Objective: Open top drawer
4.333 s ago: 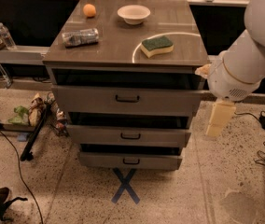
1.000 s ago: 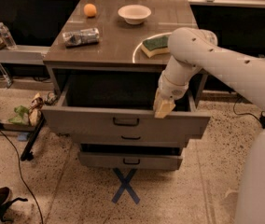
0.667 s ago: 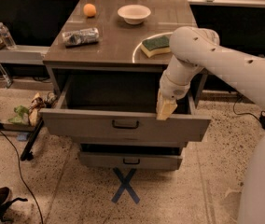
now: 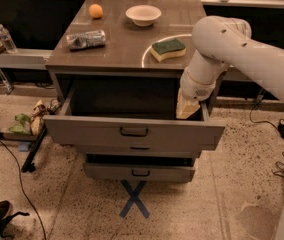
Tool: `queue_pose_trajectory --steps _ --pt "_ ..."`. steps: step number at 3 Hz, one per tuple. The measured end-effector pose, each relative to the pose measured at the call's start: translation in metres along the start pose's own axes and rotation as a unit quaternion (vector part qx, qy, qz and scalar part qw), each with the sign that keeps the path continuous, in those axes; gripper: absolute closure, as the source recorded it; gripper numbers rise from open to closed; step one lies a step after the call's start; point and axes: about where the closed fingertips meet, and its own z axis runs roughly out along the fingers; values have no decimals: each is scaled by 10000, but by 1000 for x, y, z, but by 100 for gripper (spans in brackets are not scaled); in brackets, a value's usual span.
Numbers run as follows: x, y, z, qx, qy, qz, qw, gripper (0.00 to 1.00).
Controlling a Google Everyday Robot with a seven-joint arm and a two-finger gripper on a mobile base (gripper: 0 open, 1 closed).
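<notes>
Next, I move behind the panel's middle [image 4: 148, 121] and pull from there, because my gripper is near the end of the top drawer's front panel [image 4: 213, 129].
The top drawer [image 4: 132, 132] is the widest grey drawer, with a small black bar handle [image 4: 133, 132] at its centre. It stands pulled far out from the cabinet, and its dark inside shows. My gripper [image 4: 187, 109] hangs from the white arm at the drawer's right rear, inside the open cavity just behind the front panel's right end. It is well right of the handle and holds nothing that I can see.
The cabinet top [image 4: 117, 46] carries an orange [image 4: 96, 10], a white bowl [image 4: 143, 14], a crushed can [image 4: 86, 39] and a green-yellow sponge [image 4: 167, 49]. The mid-sized drawer [image 4: 140, 148] and narrowest drawer [image 4: 140, 172] sit below. A blue floor X [image 4: 133, 199] lies in front. Cables and shoes lie left.
The top drawer went from shut to pulled far out. Over the last second it came slightly further forward, and my gripper shifted a little to the right along its rear right side.
</notes>
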Motion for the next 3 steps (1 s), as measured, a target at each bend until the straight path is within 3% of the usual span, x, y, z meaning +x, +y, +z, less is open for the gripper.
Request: queue_pose_trajectory --steps 1,2,3 --pt "6 3 -22 153 74 71 9998 18" --pt "1 1 -27 321 74 -47 9994 21" --pt "-9 -9 -22 491 9 -176 9986 44"
